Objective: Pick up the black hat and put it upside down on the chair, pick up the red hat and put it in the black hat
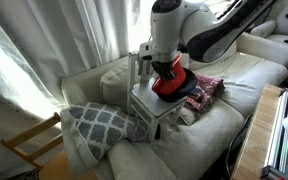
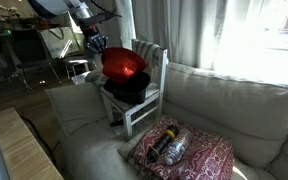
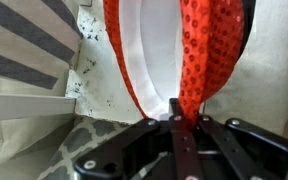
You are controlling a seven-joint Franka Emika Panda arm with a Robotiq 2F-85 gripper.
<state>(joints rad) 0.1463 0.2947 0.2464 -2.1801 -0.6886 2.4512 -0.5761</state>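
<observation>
I need to pull the red hat [image 2: 123,65] back with my gripper, make it level and lower it into the black hat, because the red hat is tilted steeply over the black hat's opening [image 2: 134,90].
The red hat [image 2: 124,64] is tilted directly over the black hat [image 2: 132,90], which rests on the seat of the white chair [image 2: 156,72] on the sofa. Whether the two hats touch I cannot tell. My gripper [image 2: 96,43] is at the red hat's upper edge. In the wrist view the gripper [image 3: 177,113] is shut on the red hat's [image 3: 209,50] sequined brim, beside its white lining. In an exterior view the gripper [image 1: 168,64] comes down onto the red hat [image 1: 167,83], with the black hat [image 1: 187,93] showing under it on the chair [image 1: 144,98].
A grey patterned cushion [image 1: 99,122] lies to the left of the chair and a red patterned cushion [image 2: 184,150] lies beside it on the sofa [image 2: 234,100]. A bare-wood chair frame [image 1: 29,140] stands by the curtain. A wooden tabletop [image 2: 19,150] borders the sofa.
</observation>
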